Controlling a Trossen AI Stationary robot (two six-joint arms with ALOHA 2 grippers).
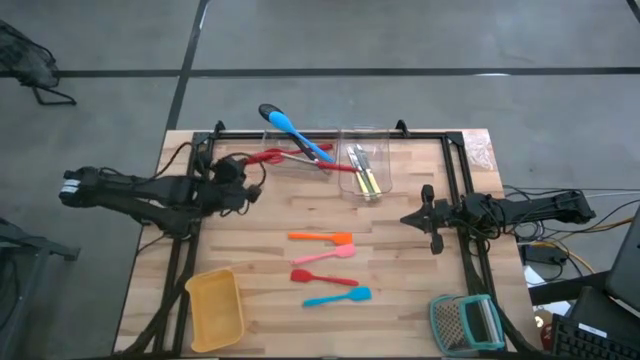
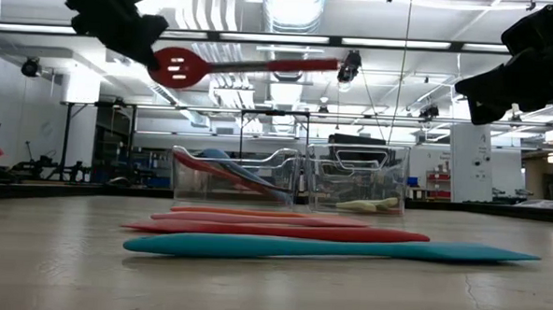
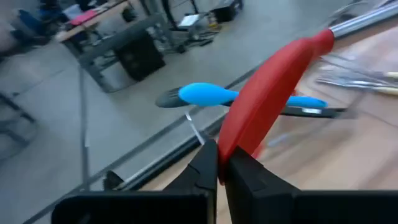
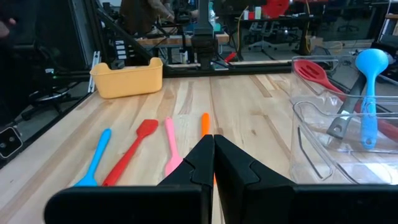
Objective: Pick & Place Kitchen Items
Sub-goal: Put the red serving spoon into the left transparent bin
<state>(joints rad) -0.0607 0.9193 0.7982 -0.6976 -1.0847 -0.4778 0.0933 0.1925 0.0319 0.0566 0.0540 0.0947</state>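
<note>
My left gripper is holding the red slotted spoon, and the spoon's handle sticks out over the cutlery tub (image 1: 350, 168). Next, my left gripper pulls the spoon back before lowering it into the blue spoon's tub (image 1: 303, 160).
My left gripper (image 1: 250, 172) is shut on a long red slotted spoon (image 1: 300, 162) and holds it high above the table; it also shows in the low view (image 2: 146, 42). A second red slotted spoon (image 4: 314, 71), a blue spoon (image 1: 292, 128) and a black spoon (image 4: 348, 109) lean in a clear tub (image 1: 300, 148). Yellow-handled cutlery (image 1: 368, 180) lies in the neighbouring tub (image 1: 365, 160). Orange (image 1: 322, 238), pink (image 1: 325, 256), red (image 1: 322, 277) and teal (image 1: 338, 296) spatulas lie flat mid-table. My right gripper (image 1: 432, 225) is shut and empty over the table's right side. My left gripper pinches the red spoon's slotted bowl end (image 3: 239, 140) between its two fingers, at the bowl's edge. The spoon is lifted clear and lies about level (image 2: 252, 65), with its handle reaching toward the table's right, over the tubs.
A yellow tray (image 1: 213, 308) stands at the near left and a teal-framed metal grater (image 1: 467, 322) at the near right. A black frame (image 1: 450, 150) runs along the table's far and side edges. Bare wood lies between the tubs and the spatulas.
</note>
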